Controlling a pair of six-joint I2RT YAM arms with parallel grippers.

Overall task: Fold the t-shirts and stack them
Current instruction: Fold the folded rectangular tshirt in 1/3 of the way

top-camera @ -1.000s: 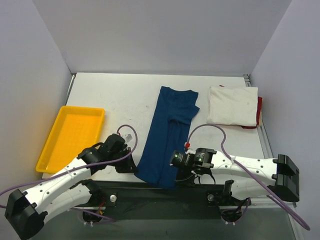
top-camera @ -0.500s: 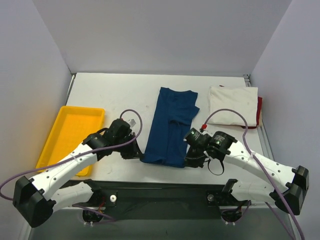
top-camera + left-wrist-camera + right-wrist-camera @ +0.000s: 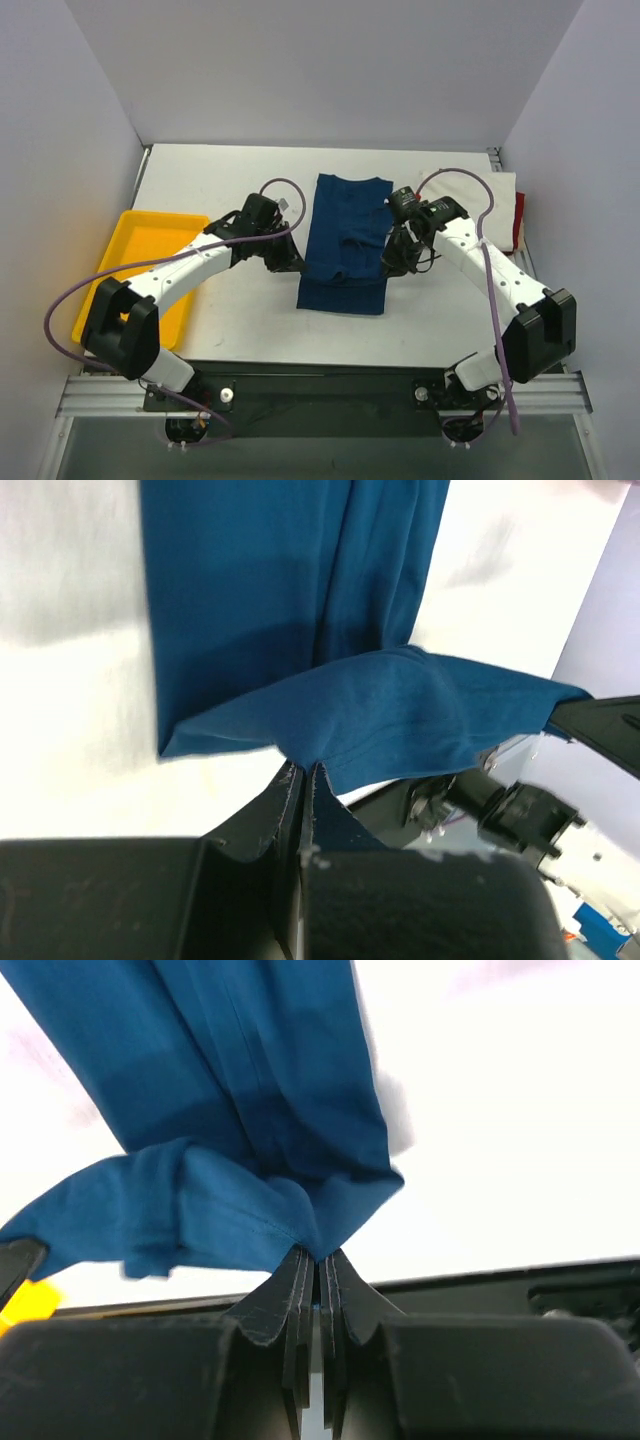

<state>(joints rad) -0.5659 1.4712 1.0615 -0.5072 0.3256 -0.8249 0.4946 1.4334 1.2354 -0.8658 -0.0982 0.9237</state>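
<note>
I should keep moving the lifted hem (image 3: 344,277) forward with both grippers because it reaches across the navy blue t-shirt's width. I should do this until the hem lies on the shirt's middle (image 3: 346,240).
The navy blue t-shirt (image 3: 345,245) lies as a long strip in the middle of the table, its near end lifted and folded back over the rest. My left gripper (image 3: 297,262) is shut on the shirt's hem at its left side; in the left wrist view the gripper (image 3: 303,770) pinches the blue cloth (image 3: 380,715). My right gripper (image 3: 391,262) is shut on the hem at its right side; in the right wrist view the gripper (image 3: 318,1256) pinches the cloth (image 3: 230,1210). The cream-white t-shirt (image 3: 490,205) lies folded at the right on the red t-shirt (image 3: 519,215), partly hidden behind my right arm.
A yellow plastic tray (image 3: 140,262) sits at the left edge of the table, partly under my left arm. White walls close the table at the back and both sides. A black rail runs along the near edge.
Both grippers carried the shirt's near hem away from the table's front edge toward the back, doubling the lower part over the upper part. The strip now looks shorter.
</note>
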